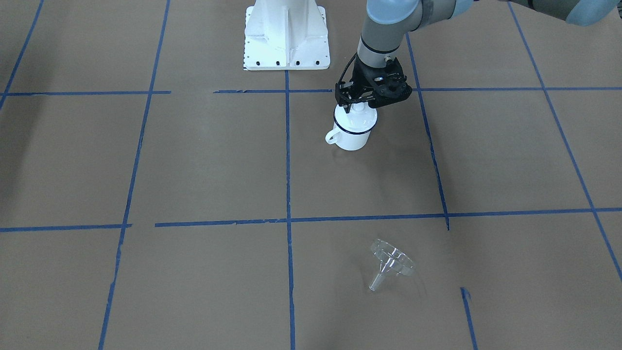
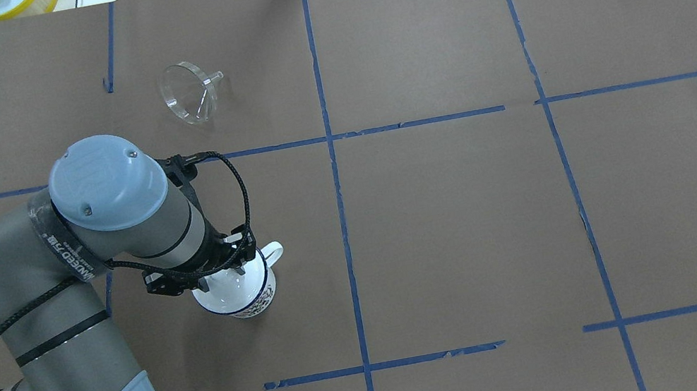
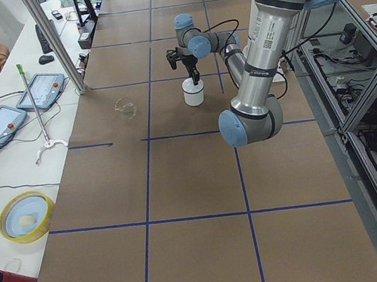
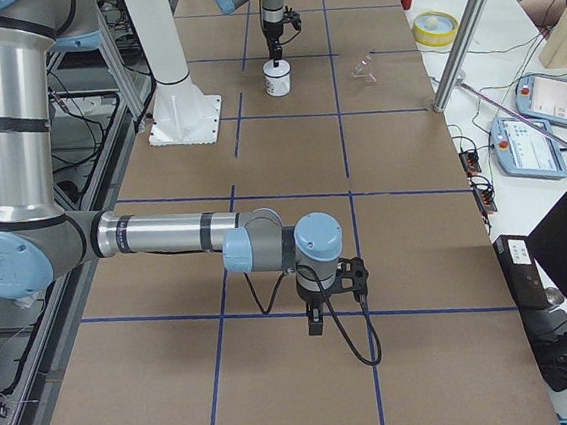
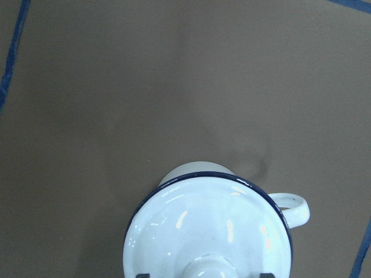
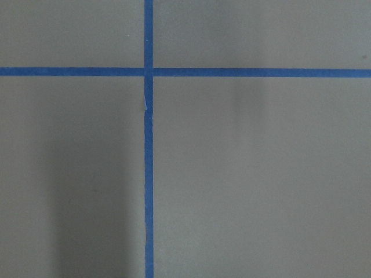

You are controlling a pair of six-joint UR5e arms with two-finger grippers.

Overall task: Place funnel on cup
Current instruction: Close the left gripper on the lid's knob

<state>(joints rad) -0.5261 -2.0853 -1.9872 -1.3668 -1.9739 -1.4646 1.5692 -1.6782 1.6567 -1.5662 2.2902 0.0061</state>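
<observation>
I expect the white lid (image 1: 358,119) to come off and leave the cup standing when I raise the knob, since the lid only sits inside the dark blue rim (image 1: 354,133).
The white enamel cup (image 1: 351,138) with a dark blue rim stands upright near the robot base, and a white knobbed lid (image 1: 357,118) rests on it. My left gripper (image 1: 356,103) hangs straight over the lid. In the left wrist view the fingertips (image 5: 145,274) stand apart on either side of the knob (image 5: 207,270), so it is open. The clear funnel (image 1: 391,262) lies on its side, far from the cup, on the operators' side; it also shows in the overhead view (image 2: 192,94). My right gripper (image 4: 314,322) hovers low over bare table far away; it is open.
The white robot base (image 1: 286,34) stands behind the cup. Blue tape lines (image 1: 287,160) cross the brown table. A yellow bowl (image 2: 6,5) and operators' pendants (image 3: 42,90) sit beyond the far edge.
</observation>
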